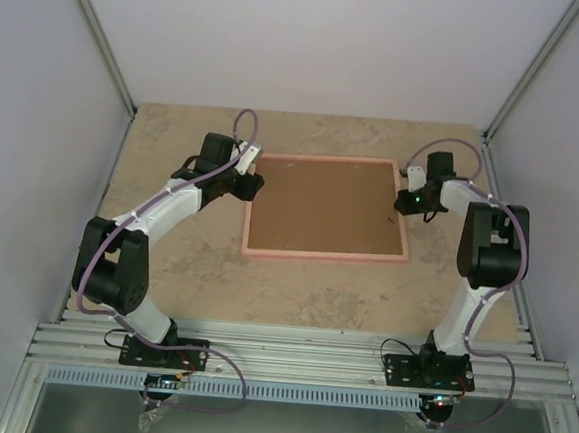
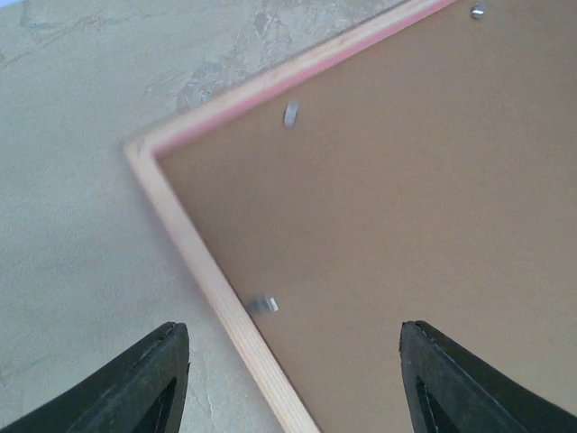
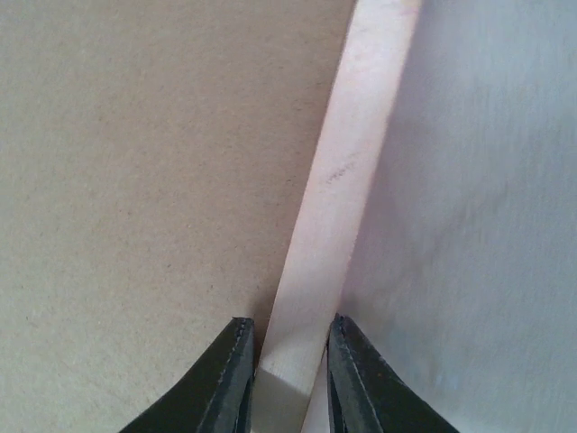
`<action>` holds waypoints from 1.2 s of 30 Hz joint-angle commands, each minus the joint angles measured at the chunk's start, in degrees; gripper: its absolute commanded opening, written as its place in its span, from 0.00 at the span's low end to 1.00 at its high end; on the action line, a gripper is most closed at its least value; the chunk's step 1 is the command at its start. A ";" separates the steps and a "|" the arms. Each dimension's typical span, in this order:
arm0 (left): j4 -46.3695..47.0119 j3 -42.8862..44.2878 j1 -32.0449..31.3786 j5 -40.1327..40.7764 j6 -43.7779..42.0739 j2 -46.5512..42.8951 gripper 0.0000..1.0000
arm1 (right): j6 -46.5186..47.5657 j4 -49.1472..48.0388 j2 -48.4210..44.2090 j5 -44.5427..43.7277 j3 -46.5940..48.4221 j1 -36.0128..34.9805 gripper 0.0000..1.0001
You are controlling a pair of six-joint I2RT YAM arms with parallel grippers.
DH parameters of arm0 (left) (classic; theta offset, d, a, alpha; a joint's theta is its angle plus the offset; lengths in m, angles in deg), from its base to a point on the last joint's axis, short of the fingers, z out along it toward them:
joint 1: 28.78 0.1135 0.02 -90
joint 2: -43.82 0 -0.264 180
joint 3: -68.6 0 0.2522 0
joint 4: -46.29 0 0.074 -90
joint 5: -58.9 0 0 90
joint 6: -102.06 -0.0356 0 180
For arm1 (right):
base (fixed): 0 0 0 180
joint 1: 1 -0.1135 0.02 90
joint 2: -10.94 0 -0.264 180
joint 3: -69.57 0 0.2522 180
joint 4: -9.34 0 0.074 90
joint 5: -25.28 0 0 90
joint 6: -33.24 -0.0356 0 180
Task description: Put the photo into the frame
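I should turn the pink frame lying crosswise (image 1: 320, 205) with my right gripper, because the frame's side rail is slanting in that gripper. Then my right gripper should grip the rail (image 3: 311, 262) again squarely.
The pink frame (image 1: 325, 254) lies back-up on the table, with a brown backing board (image 1: 320, 207) filling it. The photo is not in view. My left gripper (image 1: 255, 184) is open and empty over the frame's far left corner. In the left wrist view its fingers straddle the frame's side rail (image 2: 194, 262) and the board (image 2: 406, 198) without touching them. My right gripper (image 1: 403, 198) is partway along the right side rail. In the right wrist view it (image 3: 290, 329) is shut on the pale pink rail (image 3: 347, 180), with the board (image 3: 153, 180) to its left.
Small metal tabs (image 2: 263, 305) stand along the board's edge inside the frame. The frame lies on a beige marbled tabletop (image 1: 166, 257). Grey walls enclose the table on the left, back and right.
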 commanded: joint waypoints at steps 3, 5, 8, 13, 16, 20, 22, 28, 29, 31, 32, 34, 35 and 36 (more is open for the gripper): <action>-0.85 0.26 0.49 -4.18 -1.34 -0.44 0.66 | 16.35 9.96 11.74 7.52 10.81 0.17 0.14; -1.11 0.32 0.49 -4.43 -1.87 0.38 0.66 | 18.93 11.79 14.31 9.05 14.99 -0.24 0.10; -2.20 0.86 0.49 -5.88 -3.09 2.02 0.65 | 24.11 15.00 16.74 12.00 21.18 -1.85 0.07; -3.63 2.46 0.49 -8.52 -3.28 6.39 0.65 | 32.51 19.29 20.43 13.37 28.56 -6.27 0.04; -3.57 3.45 0.49 -8.13 -2.81 9.40 0.64 | 36.07 20.43 22.01 12.86 31.27 -9.38 0.05; -3.51 4.55 0.49 -5.43 -0.81 13.38 0.63 | 37.61 19.63 22.94 11.55 34.42 -12.02 0.10; -4.11 4.81 0.49 -5.21 -0.20 15.51 0.62 | 36.83 21.45 24.33 11.02 38.41 -12.30 0.18; -5.16 4.26 0.49 -5.94 -0.44 17.79 0.60 | 35.17 22.07 20.94 12.12 38.77 -12.13 0.64; -5.24 4.10 0.47 -6.13 -0.44 17.84 0.60 | 35.31 21.42 19.80 12.04 37.20 -12.12 0.67; -5.29 3.79 0.49 -6.23 -0.58 17.97 0.59 | 36.01 21.72 18.49 11.84 35.05 -12.17 0.72; -5.29 3.60 0.45 -6.36 -0.56 18.07 0.59 | 36.64 22.34 18.08 11.80 34.34 -12.14 0.73; -5.42 3.38 0.40 -6.51 -0.60 18.30 0.57 | 37.71 23.34 17.36 11.33 32.43 -12.08 0.77; -5.46 3.28 0.40 -6.46 -0.65 18.45 0.56 | 38.20 23.67 17.02 10.91 31.55 -12.00 0.78; -5.47 3.23 0.40 -6.21 -0.69 18.61 0.55 | 38.66 23.92 16.60 10.64 30.81 -11.84 0.79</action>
